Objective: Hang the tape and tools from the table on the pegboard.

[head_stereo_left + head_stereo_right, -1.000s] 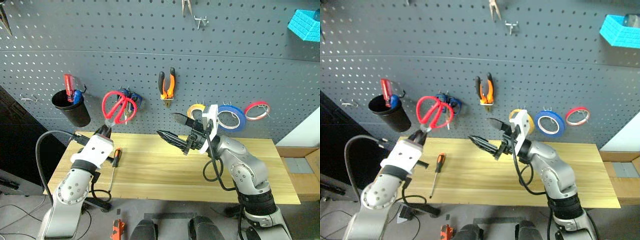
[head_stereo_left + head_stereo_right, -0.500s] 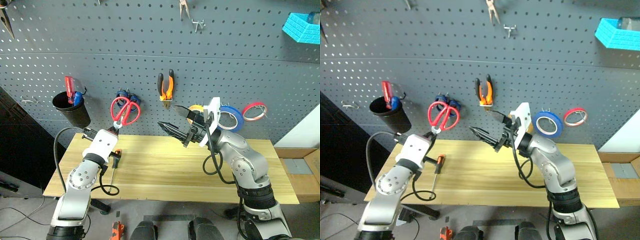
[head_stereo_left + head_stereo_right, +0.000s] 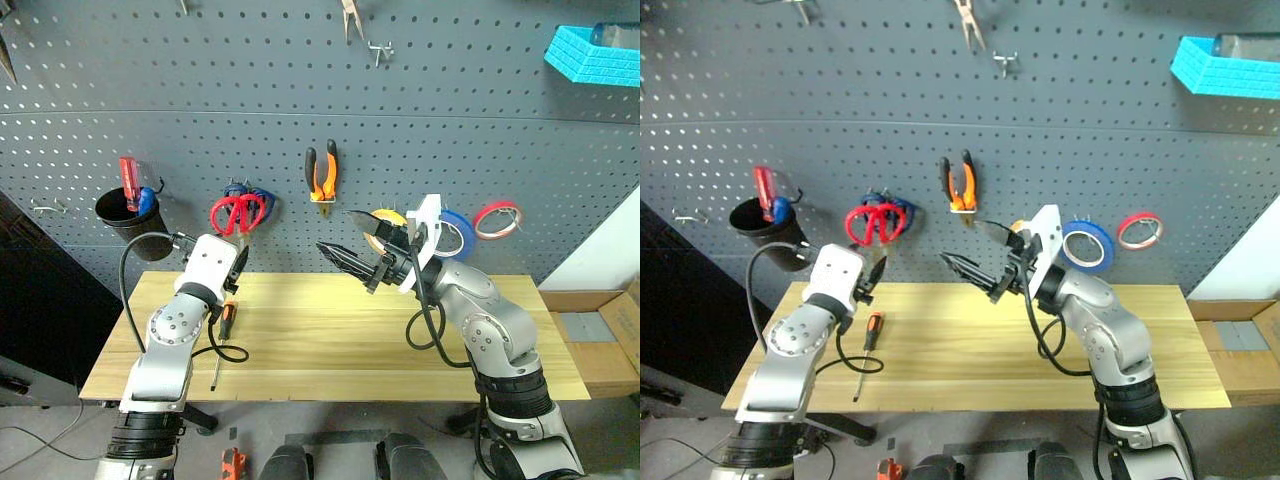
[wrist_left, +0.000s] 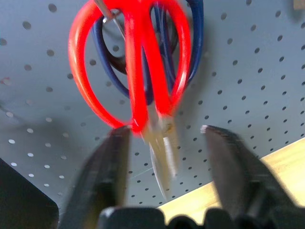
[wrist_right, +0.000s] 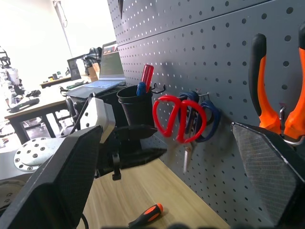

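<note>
The red-handled screwdriver (image 3: 130, 183) stands with its handle over the black cup's rim. The slim screwdriver (image 3: 227, 321) will stand the same way when I lower it into the cup.
The red-handled scissors (image 3: 238, 213) hang from a hook on the pegboard (image 3: 450, 100), in front of blue-handled scissors (image 3: 256, 197). My left gripper (image 4: 164, 130) stands open just below them, its fingers (image 4: 112, 157) on either side of the dangling blades and apart from them. The orange-and-black pliers (image 3: 320, 178) hang further right. The yellow tape (image 3: 386, 214) hangs partly hidden behind my right gripper (image 3: 337, 232), which is open and holds nothing, raised in front of the board. The slim screwdriver (image 3: 225, 325) lies on the table (image 3: 330, 340) beside my left arm.
A black cup (image 3: 125, 210) holding a red-handled screwdriver (image 3: 128, 180) hangs at the left. Blue tape (image 3: 458, 232) and red tape (image 3: 493, 220) hang at the right. A turquoise bin (image 3: 595, 55) sits high on the right. A cardboard box (image 3: 600, 335) stands past the table's right end.
My left gripper carried the red scissors to the board, then opened and let them go; they now hang on the hook. The right arm stayed in place. The camera shifted.
</note>
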